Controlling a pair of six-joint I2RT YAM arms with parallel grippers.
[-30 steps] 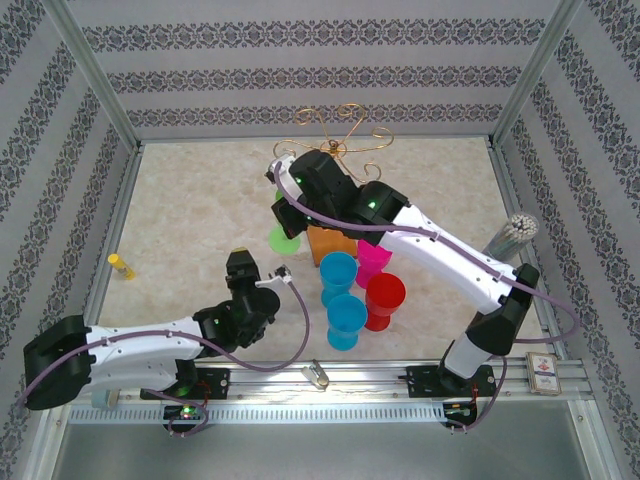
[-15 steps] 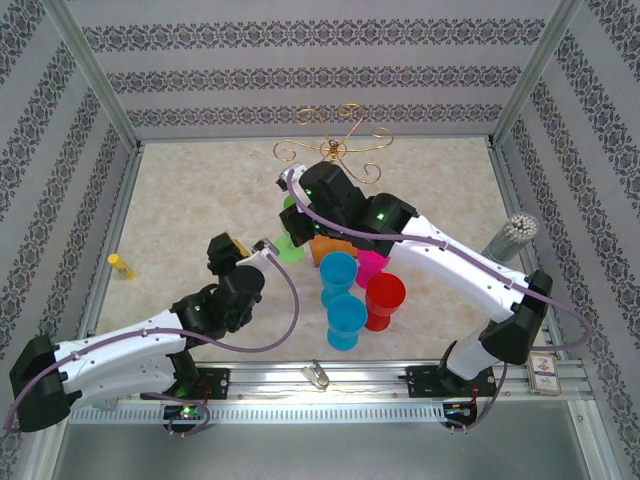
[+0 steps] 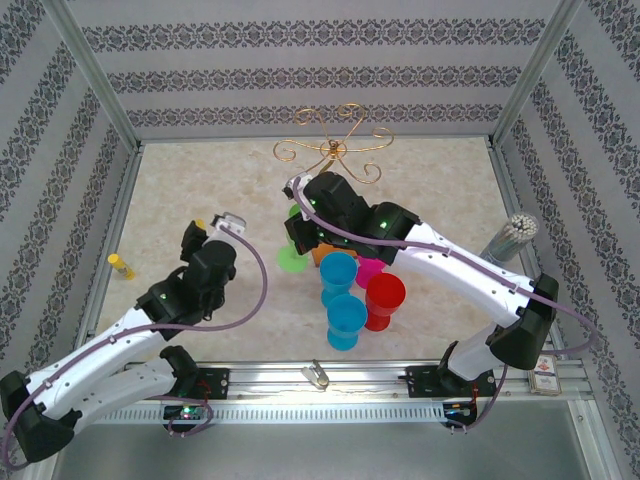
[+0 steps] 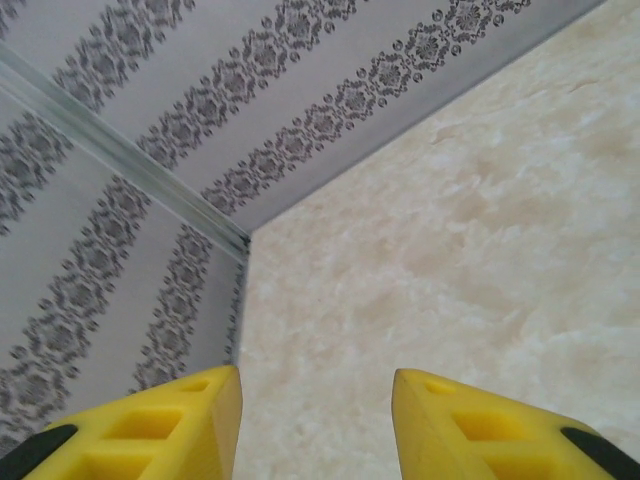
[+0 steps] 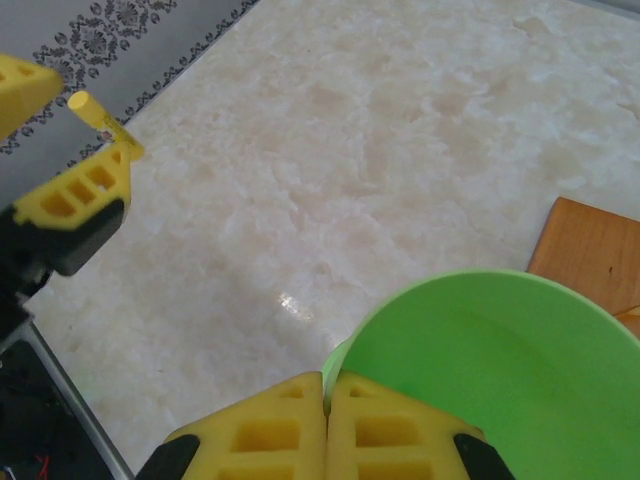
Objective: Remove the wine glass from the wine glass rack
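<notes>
My right gripper should keep lowering the green wine glass (image 3: pixel 293 259), which hangs upright and clear of the gold rack, beside the blue cups until its foot stands flat.
The wine glass (image 5: pixel 490 350) is bright green plastic; my right gripper (image 5: pixel 325 395) is shut on its thin edge, the bowl beside the fingers. From above, the glass (image 3: pixel 290 259) hangs under the right wrist (image 3: pixel 315 215), in front of the wine glass rack (image 3: pixel 335 140), whose gold scrolls stand clear behind the arm. The rack's wooden base (image 5: pixel 590 250) shows to the right of the glass. My left gripper (image 4: pixel 315 400) is open over bare table at the left, nothing between its yellow fingers (image 4: pixel 190 420); seen from above, the left gripper (image 3: pixel 212 225) is well left of the glass.
Two blue cups (image 3: pixel 338 275), a pink cup (image 3: pixel 372 268) and a red cup (image 3: pixel 385 298) stand just right of the glass. A small yellow object (image 3: pixel 121 265) lies by the left wall. A jar of sticks (image 3: pixel 510 235) and a card box (image 3: pixel 543 372) sit at the right.
The left arm has swung away to the left and its jaws have widened slightly. The right gripper has drawn the green glass toward the near side, away from the rack.
</notes>
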